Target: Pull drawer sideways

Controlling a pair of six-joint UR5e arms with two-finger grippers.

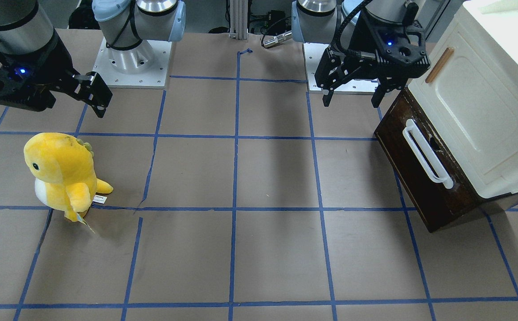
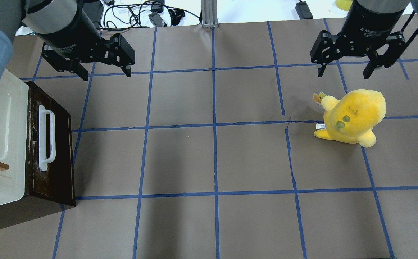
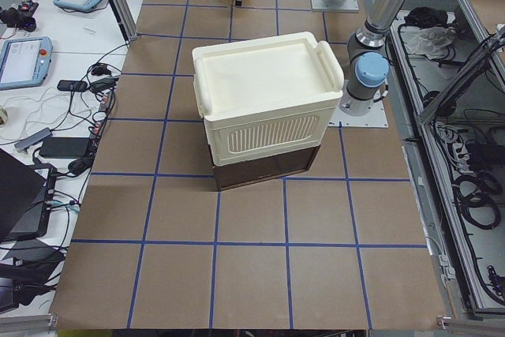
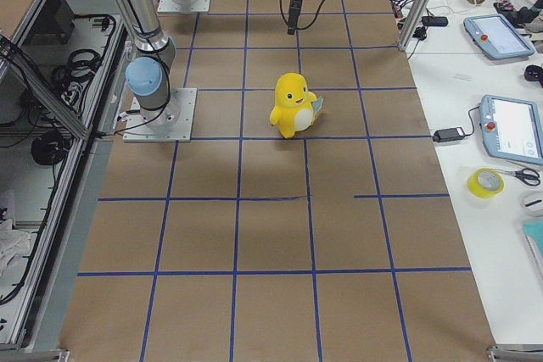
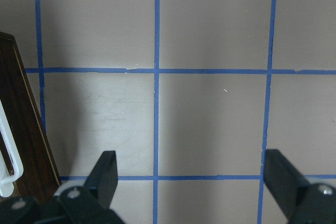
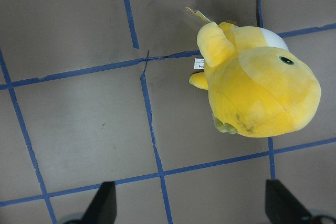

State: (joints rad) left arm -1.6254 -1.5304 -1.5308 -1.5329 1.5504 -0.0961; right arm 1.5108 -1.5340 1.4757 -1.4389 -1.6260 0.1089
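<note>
The drawer point(image 1: 409, 168) will come straight out as an empty tray when I pull, because only darkness shows in the notch point(image 1: 434, 143) behind the white handle.
The drawer point(image 1: 419, 174) has a dark brown wooden front and a long white bar handle point(image 1: 425, 152). It sits shut under a cream cabinet point(image 1: 486, 111) at the table's left end. It also shows in the overhead view point(image 2: 56, 154) and at the left wrist view's edge point(image 5: 23, 129). My left gripper point(image 1: 352, 99) is open and empty, hovering above the table beside the drawer's far corner, clear of the handle. In the overhead view point(image 2: 106, 73) it is up and right of the drawer. My right gripper point(image 2: 342, 73) is open and empty above the table's right side.
A yellow plush dinosaur point(image 2: 353, 117) stands on the right half, just in front of the right gripper, and shows in the right wrist view point(image 6: 257, 85). The brown table point(image 2: 212, 162) carries a blue tape grid. The cabinet door has a small wooden handle point(image 1: 439, 65).
</note>
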